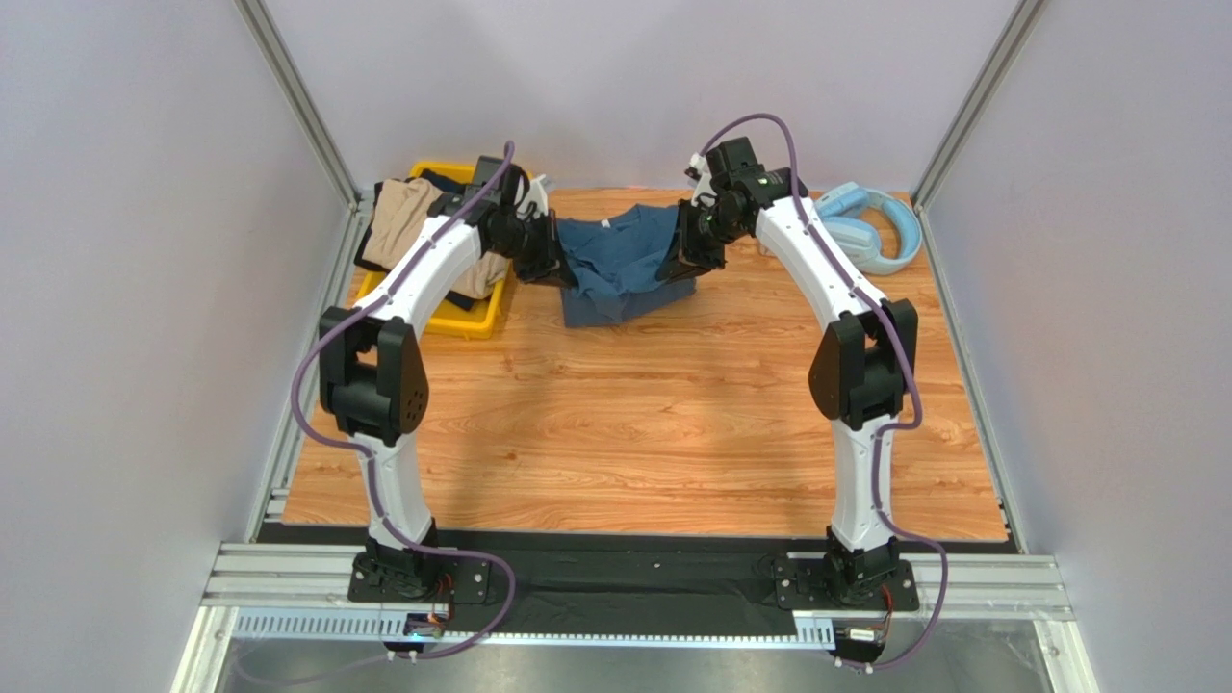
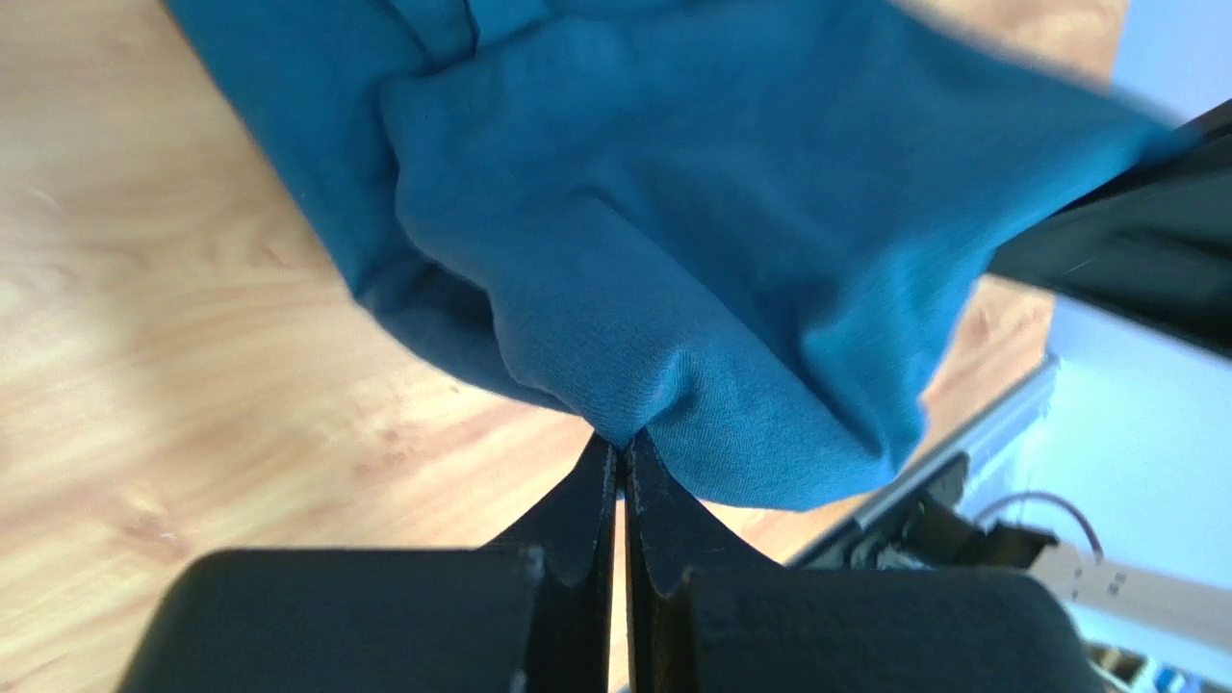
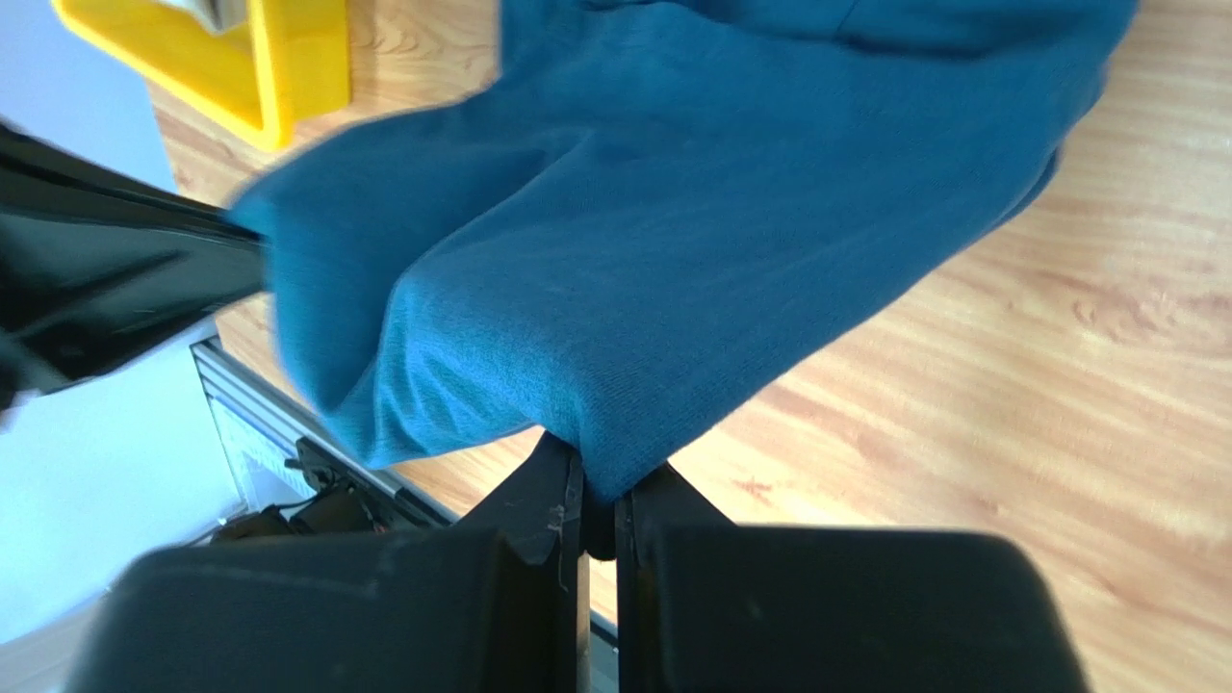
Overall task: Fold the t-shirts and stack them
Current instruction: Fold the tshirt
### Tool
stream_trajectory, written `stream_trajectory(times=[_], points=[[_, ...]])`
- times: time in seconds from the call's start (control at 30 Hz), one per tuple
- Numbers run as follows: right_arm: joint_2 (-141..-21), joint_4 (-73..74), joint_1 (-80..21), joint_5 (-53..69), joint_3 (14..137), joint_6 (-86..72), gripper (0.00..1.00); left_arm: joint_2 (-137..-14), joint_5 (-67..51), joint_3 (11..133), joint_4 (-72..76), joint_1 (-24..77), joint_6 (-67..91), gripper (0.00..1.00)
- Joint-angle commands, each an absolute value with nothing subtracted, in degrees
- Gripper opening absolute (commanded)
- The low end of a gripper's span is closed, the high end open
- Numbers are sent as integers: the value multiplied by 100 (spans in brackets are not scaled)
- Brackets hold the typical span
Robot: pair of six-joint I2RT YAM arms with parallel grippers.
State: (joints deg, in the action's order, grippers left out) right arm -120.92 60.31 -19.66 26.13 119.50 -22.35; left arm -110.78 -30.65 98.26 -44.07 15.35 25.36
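Note:
The teal-blue t-shirt's edge (image 1: 621,292) is still hanging slack in front of its collar, so my left gripper goes on moving the edge toward the collar (image 1: 638,217) until the edge lies across the t-shirt.
A dark teal-blue t-shirt (image 1: 622,263) hangs stretched between my two grippers at the far middle of the table, its lower part sagging onto the wood. My left gripper (image 1: 547,249) is shut on the shirt's left edge; in the left wrist view the teal cloth (image 2: 694,260) is pinched at the gripper (image 2: 625,448). My right gripper (image 1: 689,243) is shut on the right edge, with the teal cloth (image 3: 694,246) caught at the gripper (image 3: 596,484). A bunched tan t-shirt (image 1: 398,220) and dark cloth (image 1: 466,299) lie in the yellow bin.
The yellow bin (image 1: 466,321) stands at the far left of the wooden table (image 1: 651,419); its corner (image 3: 275,72) shows in the right wrist view. Light-blue headphones (image 1: 875,224) lie at the far right corner. Metal frame posts and grey walls enclose the table.

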Motion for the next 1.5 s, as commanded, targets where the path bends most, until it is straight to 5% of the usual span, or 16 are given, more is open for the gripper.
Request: stream_trajectory(times=[0.0, 0.33, 1.23, 1.27, 1.3, 1.33, 1.47], points=[[-12611, 6012, -1872, 2759, 12506, -2136, 0, -11741, -2558, 10984, -4676, 1494, 2575, 0], [-13315, 5240, -1521, 2988, 13060, -2417, 0, -13156, -2102, 12813, -4799, 1433, 2768, 0], [-14826, 1539, -984, 3139, 13377, -4473, 6, -14510, -1494, 13966, -3595, 1204, 3304, 1], [-14871, 1503, -967, 3077, 13473, -4595, 9, -14537, -1494, 13992, -3525, 1204, 3331, 4], [-14915, 1399, -975, 2998, 13500, -4649, 22, -14607, -1477, 14027, -3464, 1195, 3409, 21], [-14950, 1380, -967, 2823, 13526, -4684, 40, -14634, -1459, 14071, -3385, 1161, 3445, 28], [-14950, 1345, -923, 2611, 13597, -4729, 51, -14652, -1363, 14159, -3243, 1090, 3480, 53]])
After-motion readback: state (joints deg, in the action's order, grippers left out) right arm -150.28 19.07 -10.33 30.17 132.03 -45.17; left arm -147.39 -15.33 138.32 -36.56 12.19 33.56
